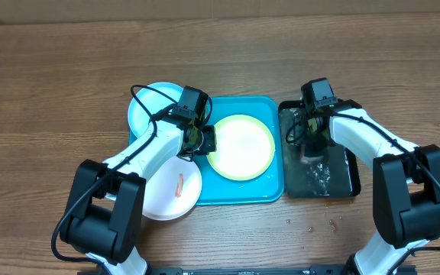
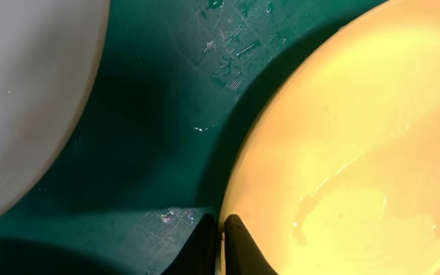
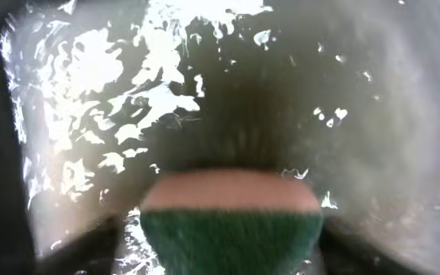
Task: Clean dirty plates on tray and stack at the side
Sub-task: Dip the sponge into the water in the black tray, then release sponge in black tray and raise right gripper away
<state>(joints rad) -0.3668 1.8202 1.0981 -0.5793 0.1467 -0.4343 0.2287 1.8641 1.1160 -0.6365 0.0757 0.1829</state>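
The yellow-green plate [image 2: 384,187] has water lying across it, so the robot's left gripper should grip the plate's rim firmly and tip the plate over the black tray [image 1: 318,174] before stacking it.
The turquoise tray [image 1: 275,189] lies mid-table with the yellow-green plate [image 1: 241,147] on it. My left gripper [image 1: 207,140] is shut on that plate's left rim; in the left wrist view the two dark fingertips [image 2: 221,229] pinch the edge of the yellow-green plate [image 2: 357,137] above the tray floor [image 2: 151,130]. The light blue plate [image 1: 145,108] sits at the tray's far-left corner. A white plate [image 1: 170,195] with an orange-red smear rests at the tray's near-left edge. My right gripper [image 1: 309,149] is down at the water, a green and pink sponge [image 3: 228,221] loose between its open fingers.
A black tray of water [image 1: 350,182] sits right of the turquoise tray, its surface glinting [image 3: 128,99]. A pale plate edge [image 2: 29,99] fills the left wrist view's upper left. Small drops [image 1: 312,227] dot the wooden table in front of the black tray.
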